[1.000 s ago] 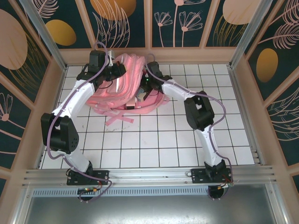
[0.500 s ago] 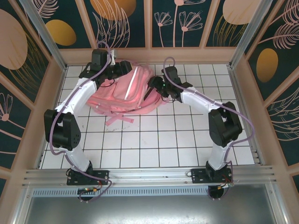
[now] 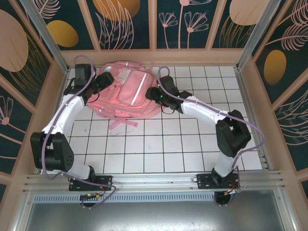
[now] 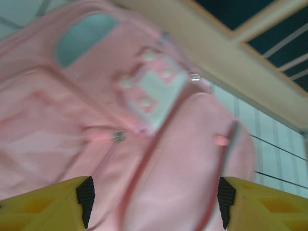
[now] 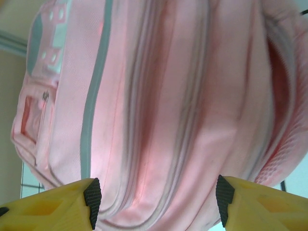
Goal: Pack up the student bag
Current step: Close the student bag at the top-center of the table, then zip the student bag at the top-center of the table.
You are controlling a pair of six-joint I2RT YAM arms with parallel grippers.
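Note:
The bag's rear zipper (image 5: 279, 89) is wide open along its side. Next, my right gripper grabs the zipper pull (image 3: 115, 119) by the loose straps and pulls it closed.
The student bag (image 3: 126, 94), a big soft pink backpack, lies flat with its front up at the back of the tiled table. My left gripper (image 3: 104, 80) sits at the bag's upper left edge, open. In the left wrist view the bag's front (image 4: 159, 144) with its white patch (image 4: 156, 94) lies beyond the left gripper (image 4: 154, 204), nothing between the pads. My right gripper (image 3: 150, 93) is at the bag's right side, open. In the right wrist view the right gripper (image 5: 156, 204) faces the bag's side folds (image 5: 159, 96) and a pale strip (image 5: 94, 110).
Loose pink straps (image 3: 122, 124) trail from the bag toward the near side. The wooden back wall (image 3: 154, 57) runs just behind the bag. White tiles (image 3: 159, 144) stretch from the bag to the metal rail (image 3: 154, 180) at the front.
The bag was bunched up between the two grippers and now lies spread flat. The left gripper has opened and swung left. The right gripper has drawn back to the bag's right side.

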